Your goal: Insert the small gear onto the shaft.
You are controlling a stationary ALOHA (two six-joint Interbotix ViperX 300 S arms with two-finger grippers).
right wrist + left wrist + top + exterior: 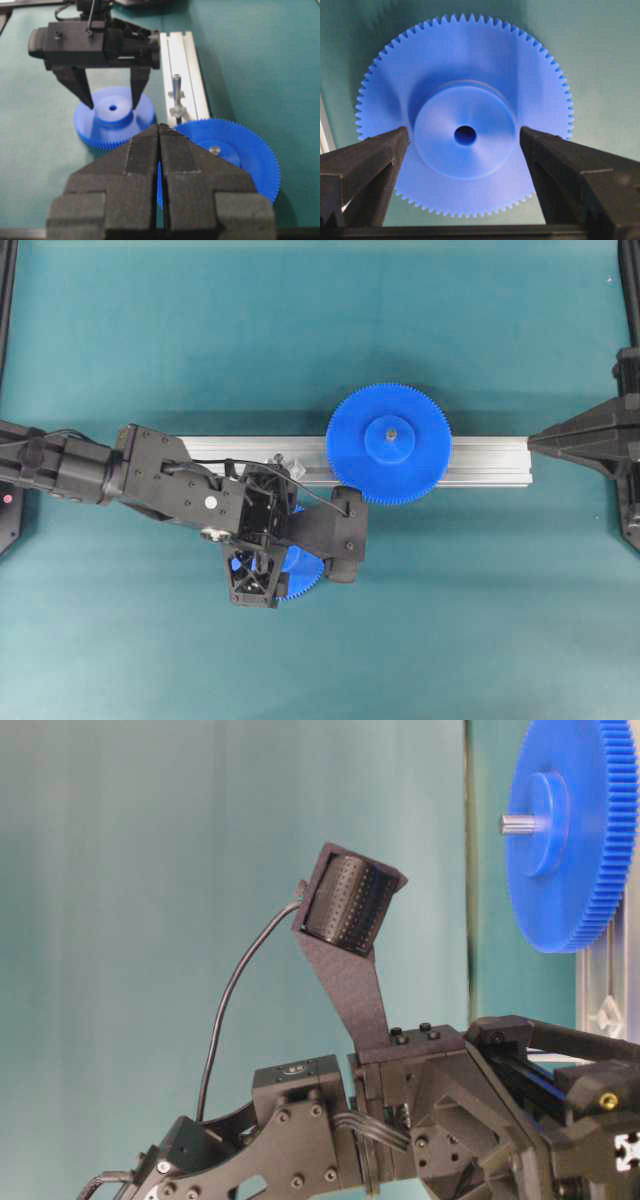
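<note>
A round hole (465, 135) opens in the small gear's middle part (302, 571), so I expect the small gear to slide down until the shaft's tip shows inside the hole when I lower it.
The small gear (465, 170) lies flat on the green mat, hub up, just in front of the rail. My left gripper (464, 132) points down over it and is open. Its fingers (80, 87) stand on either side of the raised hub, close to it, with nothing gripped. From overhead only a blue edge of the small gear (305, 580) shows under the left gripper (298, 562). The shaft (176, 85) stands upright and bare on the rail. My right gripper (158, 127) is shut and empty, held high above the rail's right end (531, 440).
A silver aluminium rail (480, 462) runs across the middle of the mat. The larger blue gear (388, 443) sits on its own pin on the rail, right of the shaft, and its teeth come close to the left gripper. Black frame posts (630, 280) stand at the edges.
</note>
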